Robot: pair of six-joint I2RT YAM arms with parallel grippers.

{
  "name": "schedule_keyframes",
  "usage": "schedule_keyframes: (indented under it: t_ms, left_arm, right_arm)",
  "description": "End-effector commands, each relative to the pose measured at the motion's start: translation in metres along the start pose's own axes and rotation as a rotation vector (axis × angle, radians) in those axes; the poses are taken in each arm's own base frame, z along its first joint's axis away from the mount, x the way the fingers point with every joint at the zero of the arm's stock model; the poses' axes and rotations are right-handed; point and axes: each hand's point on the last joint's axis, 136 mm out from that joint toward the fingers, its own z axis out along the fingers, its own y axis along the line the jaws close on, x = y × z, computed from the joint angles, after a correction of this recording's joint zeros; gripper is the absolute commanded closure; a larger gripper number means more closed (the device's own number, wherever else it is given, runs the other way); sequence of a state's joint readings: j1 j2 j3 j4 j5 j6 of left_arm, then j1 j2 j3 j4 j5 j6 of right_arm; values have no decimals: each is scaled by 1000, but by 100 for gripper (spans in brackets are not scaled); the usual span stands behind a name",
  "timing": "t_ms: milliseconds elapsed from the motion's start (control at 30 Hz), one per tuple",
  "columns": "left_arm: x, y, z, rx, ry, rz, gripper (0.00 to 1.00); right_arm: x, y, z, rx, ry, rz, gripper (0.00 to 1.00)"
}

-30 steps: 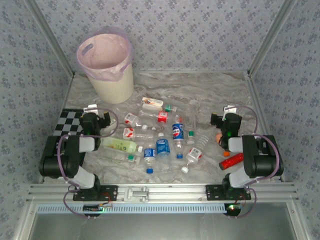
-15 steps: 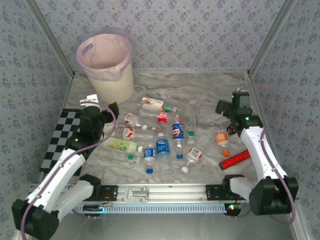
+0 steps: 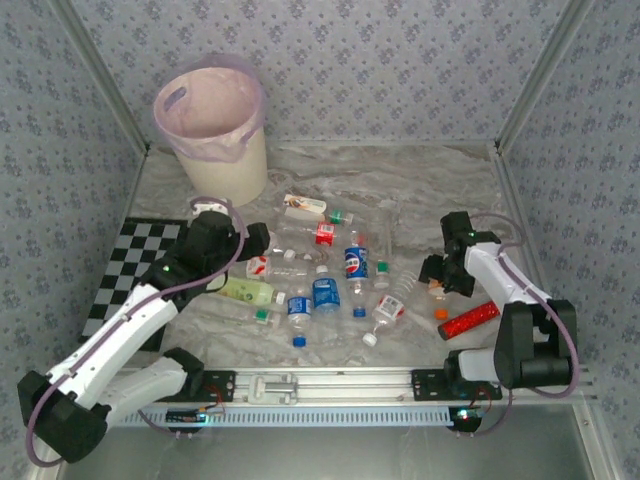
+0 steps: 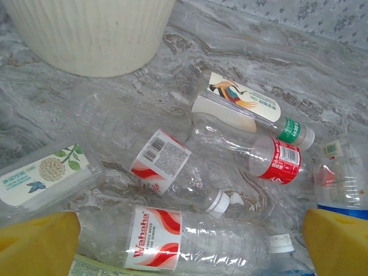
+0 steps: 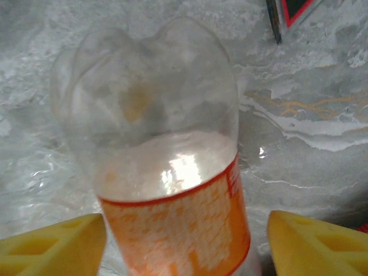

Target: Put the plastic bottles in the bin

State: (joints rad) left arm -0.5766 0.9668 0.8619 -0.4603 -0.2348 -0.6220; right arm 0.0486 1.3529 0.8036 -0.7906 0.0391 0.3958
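Observation:
Next, my right gripper lifts the orange-labelled bottle and passes its clear base (image 5: 146,69) to my left gripper, because the bin (image 3: 212,125) is too far for my right gripper to reach.
Several plastic bottles (image 3: 325,290) lie scattered mid-table, one of them pale green (image 3: 245,291). The bin (image 3: 230,175), cream with a pink liner, stands at the far left. My left gripper (image 3: 250,240) hangs open over the left of the pile. In the left wrist view its yellow fingertips (image 4: 40,244) flank a red-and-white Wahaha bottle (image 4: 195,238). My right gripper (image 5: 187,247) is low at the right, open around an orange-labelled bottle (image 5: 172,172), with small gaps on both sides.
A red cylinder (image 3: 468,321) lies close to the right gripper, near the right base. A checkered mat (image 3: 130,270) covers the table's left edge. The bin's ribbed wall (image 4: 86,34) rises just beyond the left gripper. Patterned walls enclose the table.
Both arms have unfolded from their bases. The left gripper moved right over the bottle pile. The right gripper swung out and came down around the orange-labelled bottle, its jaws narrowing.

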Motion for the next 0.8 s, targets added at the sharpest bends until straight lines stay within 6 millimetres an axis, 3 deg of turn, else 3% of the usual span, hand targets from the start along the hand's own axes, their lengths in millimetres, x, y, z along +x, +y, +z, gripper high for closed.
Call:
schedule_keyframes:
  t_ms: [0,167,233,400,467,567,667,767]
  left_arm:
    - [-12,-20,-2,68,-13,-41,1]
    - [-16,-35,2,128,-2,-54,1]
    - [-21,-46,1,166,-1,-58,1]
    - [-30,-83,-5,292,33,-38,1]
    - [-32,-108,-8,417,48,-52,1]
    - [-33,-149,-14,632,71,-40,1]
    - [-30,-177,-15,767,117,-44,1]
    - [-24,-194,-14,835,152,-65,4]
  right_arm:
    - [-4,-4,3,16,-13,13,35]
    - [-9,-4,-7,16,-43,9,44]
    - [-16,1,-26,-13,-97,15,49]
    - [-32,15,-88,-98,-257,-9,50]
    - [-36,37,-115,-212,-333,-67,52]
    - [-32,101,-155,-517,-438,-244,58]
    - [-3,164,-183,-795,-431,-491,57]
    - [23,197,-197,-867,-468,-671,58]
